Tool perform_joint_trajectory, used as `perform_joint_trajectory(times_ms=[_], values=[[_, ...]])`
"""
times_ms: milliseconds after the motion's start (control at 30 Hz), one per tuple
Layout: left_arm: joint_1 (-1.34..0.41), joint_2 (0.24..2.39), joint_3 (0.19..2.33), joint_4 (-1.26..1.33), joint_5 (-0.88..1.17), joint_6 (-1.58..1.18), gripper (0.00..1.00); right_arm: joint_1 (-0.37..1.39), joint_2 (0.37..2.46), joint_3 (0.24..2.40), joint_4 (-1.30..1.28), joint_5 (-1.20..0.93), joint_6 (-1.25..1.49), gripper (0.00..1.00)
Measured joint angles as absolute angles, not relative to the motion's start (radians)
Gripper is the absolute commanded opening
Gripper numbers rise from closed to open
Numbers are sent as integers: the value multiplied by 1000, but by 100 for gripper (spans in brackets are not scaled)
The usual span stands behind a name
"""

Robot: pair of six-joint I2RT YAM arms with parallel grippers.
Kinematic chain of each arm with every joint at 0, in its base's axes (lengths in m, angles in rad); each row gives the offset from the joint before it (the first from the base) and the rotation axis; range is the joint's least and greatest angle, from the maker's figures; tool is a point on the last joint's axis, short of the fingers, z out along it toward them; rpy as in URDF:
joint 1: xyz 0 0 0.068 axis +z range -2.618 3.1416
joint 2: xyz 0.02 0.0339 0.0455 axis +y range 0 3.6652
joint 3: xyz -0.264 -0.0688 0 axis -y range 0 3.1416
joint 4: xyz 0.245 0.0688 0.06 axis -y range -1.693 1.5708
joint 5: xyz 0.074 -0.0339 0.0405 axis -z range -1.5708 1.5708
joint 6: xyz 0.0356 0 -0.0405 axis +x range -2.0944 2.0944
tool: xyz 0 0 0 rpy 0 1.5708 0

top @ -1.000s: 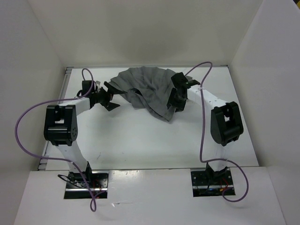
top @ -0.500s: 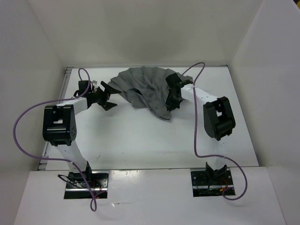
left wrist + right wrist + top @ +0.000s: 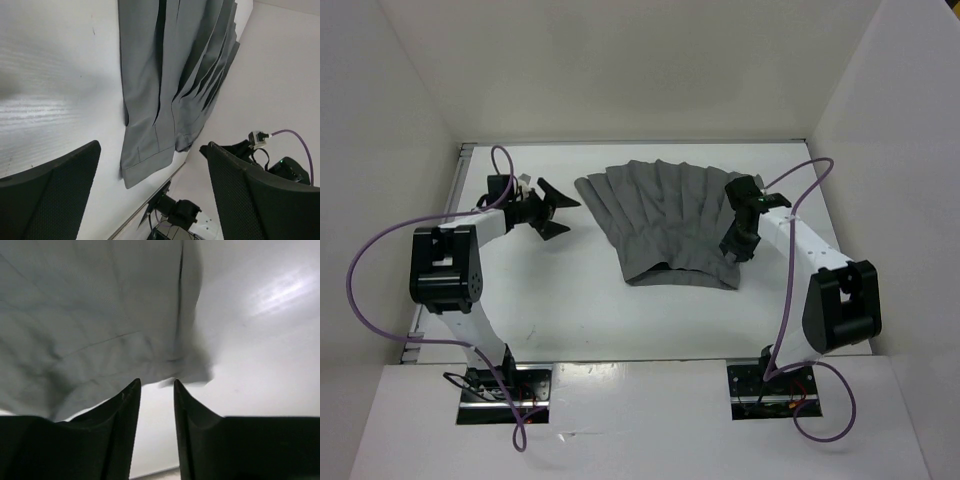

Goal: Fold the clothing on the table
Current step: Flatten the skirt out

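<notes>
Next, my left gripper takes one front corner [image 3: 629,280] and my right gripper the other to pull the clothing's front edge [image 3: 665,267] straight, since it is buckled, before I fold.
The clothing [image 3: 665,220] is a dark grey pleated garment lying spread like a fan on the white table [image 3: 580,300]. Its wide end lies toward the back and its narrow end toward the front. My left gripper [image 3: 563,213] hovers wide open just left of it, holding nothing. In the left wrist view the clothing [image 3: 170,75] runs away between the spread fingers [image 3: 50,200]. My right gripper [image 3: 733,250] is over the garment's right front corner. In the right wrist view that gripper [image 3: 156,383] stands open with bare table in the gap, and the clothing [image 3: 90,315] ends just past the tips.
White upright walls [image 3: 400,150] close in the table on the left, back and right. Purple cables [image 3: 365,260] loop off both arms. The right arm's black elbow [image 3: 840,305] stands near the right front of the table.
The clothing was bunched at the back and now lies spread flat, drawn toward the front right. My right arm swung right and nearer and let the cloth go. The left gripper barely moved.
</notes>
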State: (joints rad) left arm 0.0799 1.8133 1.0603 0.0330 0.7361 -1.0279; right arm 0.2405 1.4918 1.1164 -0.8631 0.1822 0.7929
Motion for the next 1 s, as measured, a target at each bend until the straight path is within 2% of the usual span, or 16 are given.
perform_joint_trajectory(times_ms=[100, 233, 267, 333, 400, 467, 567, 600, 633, 733, 1000], values=[[60, 1795, 1029, 20, 751, -1014, 88, 242, 1507, 1139, -932, 210, 800, 39], [-9, 1782, 995, -10, 772, -978, 78, 255, 1507, 1280, -966, 250, 803, 39], [-27, 1781, 992, -21, 777, -968, 71, 264, 1505, 1312, -958, 252, 801, 35], [-64, 1781, 991, -39, 788, -949, 63, 293, 1502, 1349, -924, 242, 786, 26], [-85, 1782, 993, -47, 792, -934, 54, 322, 1526, 1358, -889, 213, 772, 10], [-103, 1790, 1005, -57, 792, -920, 49, 348, 1600, 1391, -876, 195, 762, 8], [-130, 1828, 1052, -75, 789, -907, 49, 387, 1740, 1436, -827, 183, 755, 11], [-147, 1851, 1079, -83, 785, -896, 53, 402, 1782, 1440, -820, 179, 753, 15], [-159, 1864, 1096, -89, 779, -891, 61, 414, 1809, 1440, -818, 175, 750, 17], [-197, 1882, 1119, -121, 751, -888, 68, 442, 1837, 1442, -821, 167, 746, 19], [-238, 1778, 996, -210, 636, -924, 68, 449, 1802, 1497, -825, 203, 743, 20]])
